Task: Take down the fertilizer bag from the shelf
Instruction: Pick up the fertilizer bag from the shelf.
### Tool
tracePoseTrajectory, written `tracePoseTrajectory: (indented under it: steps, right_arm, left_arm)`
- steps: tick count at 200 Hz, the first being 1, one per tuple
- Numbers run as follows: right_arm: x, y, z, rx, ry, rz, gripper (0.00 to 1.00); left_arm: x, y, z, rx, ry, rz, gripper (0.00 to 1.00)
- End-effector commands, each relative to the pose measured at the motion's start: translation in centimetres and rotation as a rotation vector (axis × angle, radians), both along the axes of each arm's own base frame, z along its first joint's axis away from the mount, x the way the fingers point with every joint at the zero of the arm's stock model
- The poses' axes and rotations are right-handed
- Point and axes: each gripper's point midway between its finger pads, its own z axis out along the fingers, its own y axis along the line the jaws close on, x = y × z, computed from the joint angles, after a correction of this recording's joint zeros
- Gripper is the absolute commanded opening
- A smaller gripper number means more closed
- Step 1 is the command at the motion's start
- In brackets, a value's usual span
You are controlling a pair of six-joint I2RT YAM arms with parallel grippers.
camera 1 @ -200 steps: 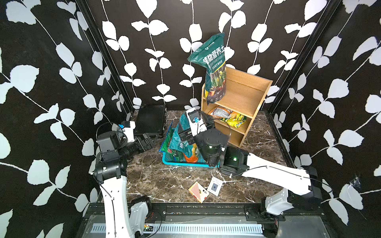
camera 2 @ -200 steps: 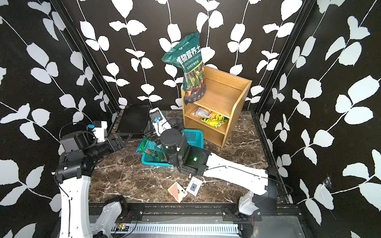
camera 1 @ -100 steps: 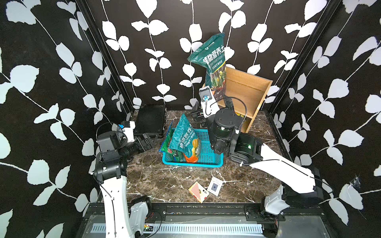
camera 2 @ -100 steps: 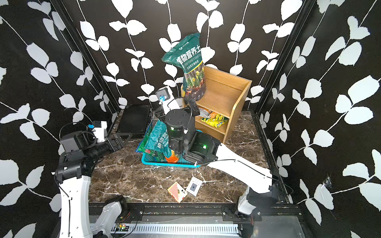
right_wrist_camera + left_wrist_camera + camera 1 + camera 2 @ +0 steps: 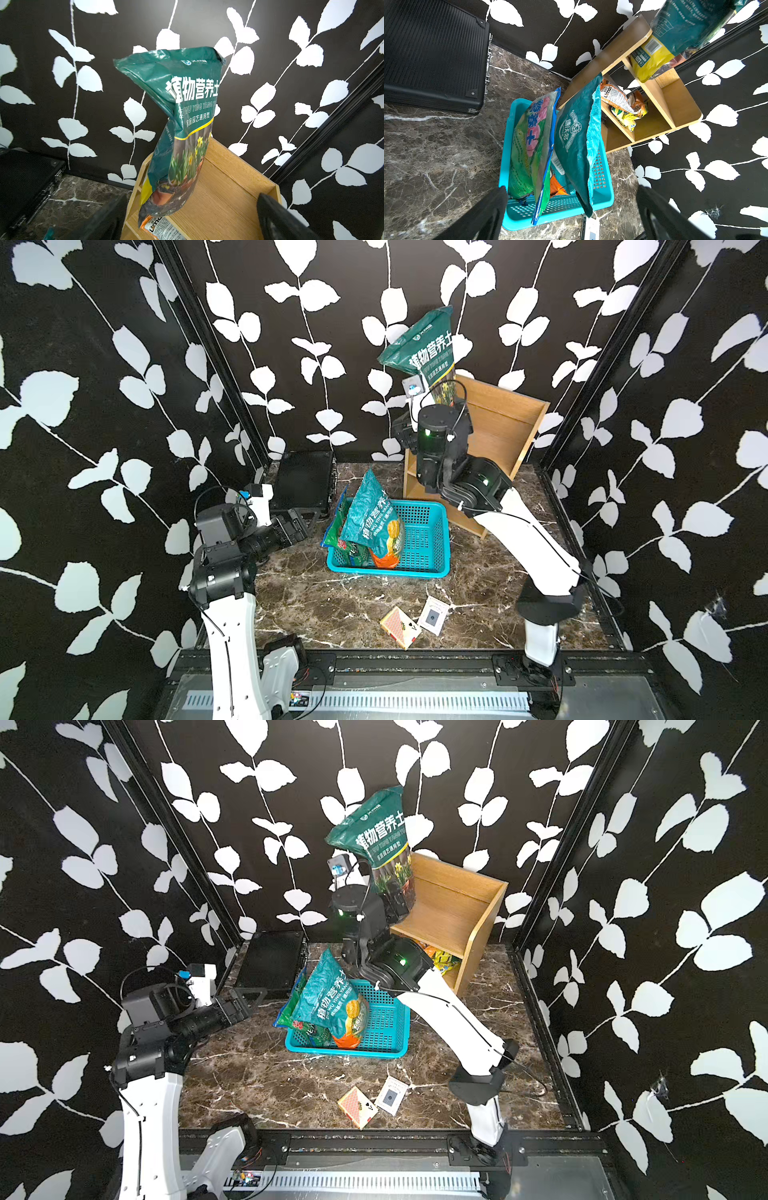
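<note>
The fertilizer bag's creased top edge (image 5: 419,330) stays up by itself above the bag's base. The bag should stay upright instead of folding over when I carry it.
The fertilizer bag (image 5: 432,352) (image 5: 378,840) (image 5: 187,104) is tall and dark green with white characters and a daffodil picture. It stands upright on the top tier of the light-wood shelf (image 5: 509,427) (image 5: 453,907) (image 5: 228,197) (image 5: 675,104), at the tier's left end. My right gripper (image 5: 190,207) (image 5: 397,903) is raised level with the bag's lower part. It is open, with the bag's base in front of the gap and no contact showing. My left gripper (image 5: 305,522) (image 5: 245,998) (image 5: 571,207) hangs open and empty at the left, facing the basket.
A turquoise basket (image 5: 386,572) (image 5: 506,145) in front of the shelf holds several plant-soil bags. Small packets (image 5: 440,959) (image 5: 623,104) lie on the shelf's middle tier. A black case (image 5: 303,481) sits at the back left. Two card boxes (image 5: 401,626) lie near the front edge.
My right arm has risen from over the basket and swung back to the shelf's top tier, staying open. A teal bag now stands uncovered in the basket. The left arm has not moved.
</note>
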Motion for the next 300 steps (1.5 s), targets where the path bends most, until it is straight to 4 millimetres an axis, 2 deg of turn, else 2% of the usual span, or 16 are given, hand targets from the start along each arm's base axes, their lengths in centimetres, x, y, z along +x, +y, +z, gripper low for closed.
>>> tracePoseTrajectory:
  steps: [1, 29, 81, 98, 124, 147, 185, 194, 202, 230, 245, 251, 300]
  right_arm:
    - [1.3, 0.1, 0.1, -0.05, -0.008, -0.006, 1.0]
    - [3.5, 0.5, -0.6, -0.07, -0.029, -0.027, 1.0]
    - [8.3, -2.0, -1.9, -0.008, -0.033, -0.064, 1.0]
    - [9.5, -1.8, -2.1, -0.012, -0.039, -0.021, 1.0]
    - [10.5, -1.2, -1.9, -0.014, -0.065, 0.024, 1.0]
    - [10.7, 0.4, -2.4, 0.023, -0.054, 0.124, 1.0]
    - [11.6, -0.2, -2.1, 0.147, -0.086, 0.088, 0.99]
    - [12.0, -0.4, -2.4, 0.168, -0.088, 0.074, 0.94]
    - [12.5, -0.6, -2.7, 0.178, -0.086, 0.063, 0.86]
    - [13.9, -2.5, -3.9, 0.215, -0.065, 0.003, 0.24]
    - [14.5, -3.6, -4.3, 0.247, -0.044, -0.007, 0.04]
    - [14.5, -3.9, -4.4, 0.255, -0.037, -0.005, 0.0]
    - [13.0, -4.9, -2.7, 0.265, -0.04, 0.016, 0.0]
  left_arm:
    - [0.1, 0.4, 0.3, 0.015, -0.012, 0.018, 0.99]
    - [0.0, 0.5, 0.6, 0.026, -0.02, 0.031, 0.99]
    - [0.1, 0.5, 0.6, 0.024, -0.019, 0.031, 0.99]
    - [0.2, 0.6, 0.6, 0.025, -0.019, 0.035, 0.99]
    - [0.3, 0.6, 0.7, 0.021, -0.019, 0.036, 0.99]
    - [0.5, 0.6, 0.6, 0.014, -0.015, 0.033, 0.99]
    - [0.4, 0.6, 0.7, 0.013, -0.017, 0.034, 0.99]
    - [0.4, 0.6, 0.7, 0.013, -0.016, 0.034, 0.99]
    - [0.4, 0.6, 0.7, 0.011, -0.017, 0.032, 0.99]
    - [0.5, 0.6, 0.6, 0.007, -0.014, 0.032, 0.99]
    - [0.5, 0.5, 0.6, 0.005, -0.014, 0.03, 0.99]
    - [0.5, 0.5, 0.6, 0.005, -0.013, 0.031, 0.99]
    - [0.5, 0.5, 0.6, 0.003, -0.015, 0.029, 0.99]
